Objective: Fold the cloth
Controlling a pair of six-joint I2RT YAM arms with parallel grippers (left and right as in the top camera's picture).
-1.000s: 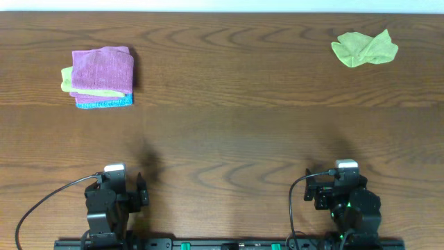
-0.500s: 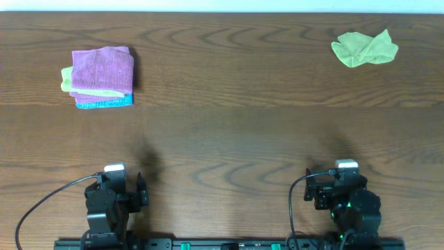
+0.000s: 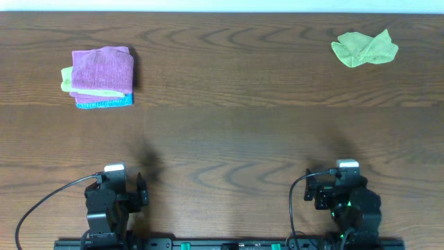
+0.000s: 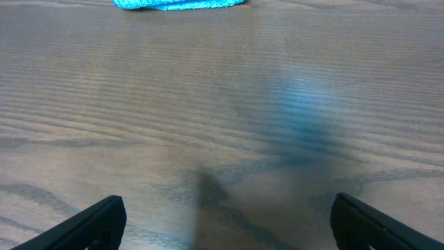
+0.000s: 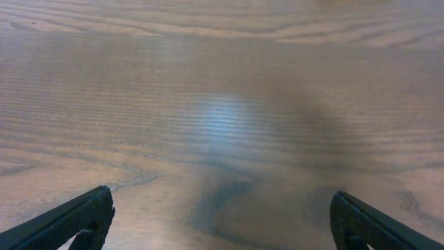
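Observation:
The crumpled green cloth [image 3: 364,48] lies clear of the folded stack, so the robot's right gripper should continue to go over open wood and close on the cloth's raised fold [image 3: 366,53].
A crumpled green cloth [image 3: 365,48] lies at the far right of the table. A stack of folded cloths [image 3: 101,76], purple on top, then yellow-green, then blue, lies at the far left. Its blue edge [image 4: 180,4] shows at the top of the left wrist view. My left gripper [image 3: 143,189] rests at the near left, open and empty; its fingertips [image 4: 97,221] are wide apart. My right gripper [image 3: 311,190] rests at the near right, open and empty, fingertips [image 5: 83,217] wide apart over bare wood.
The brown wooden table [image 3: 229,132] spans the whole view. Black cables [image 3: 41,205] and the arm bases sit along the near edge.

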